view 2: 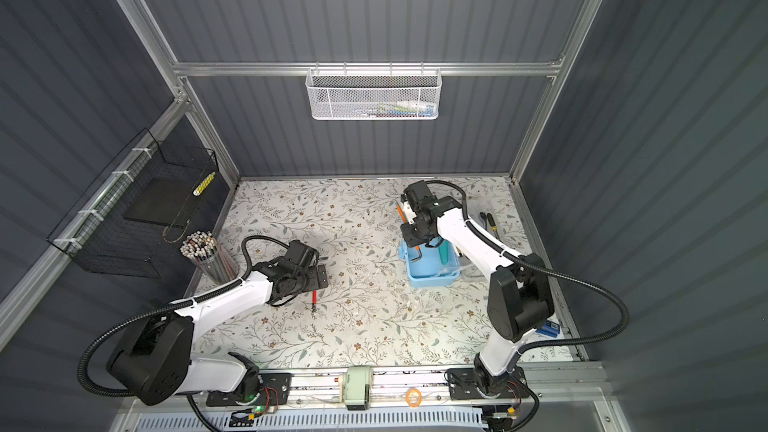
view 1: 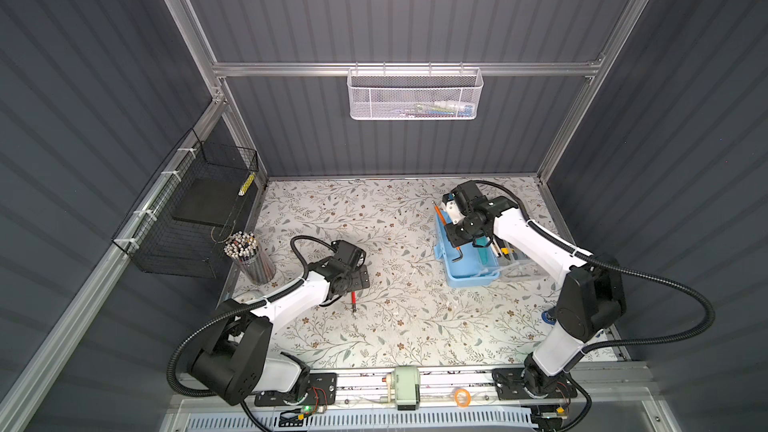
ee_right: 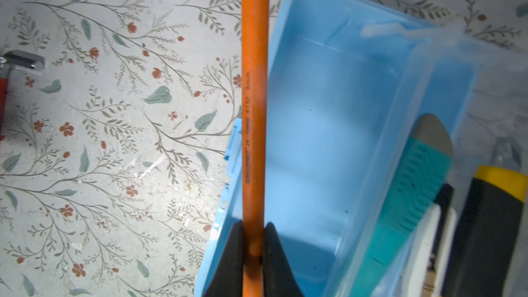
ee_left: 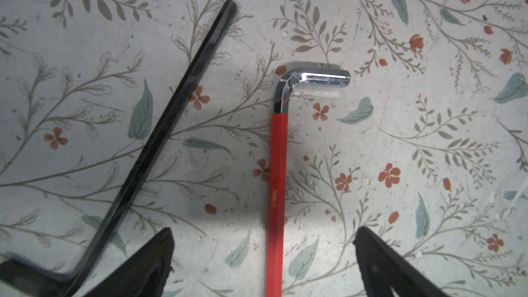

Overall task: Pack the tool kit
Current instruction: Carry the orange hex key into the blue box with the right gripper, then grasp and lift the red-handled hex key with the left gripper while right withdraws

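Note:
The orange hex key points along the empty space in the box next to the teal-handled tool, so my right gripper keeps lowering it until it is near the box's bottom.
The tool kit's light-blue box stands open at the right, its clear lid folded back. A teal-handled tool and a yellow-black knife lie along its lid side. My right gripper hangs over the box's far end, shut on an orange hex key. My left gripper is open, low over a red-sleeved hex key that lies on the table between its fingers. A black hex key lies beside it.
A metal cup of pencils stands at the left, by a black wire basket on the side wall. A white mesh basket hangs on the back wall. A yellow-black screwdriver lies behind the right arm. A pale green device sits on the front rail.

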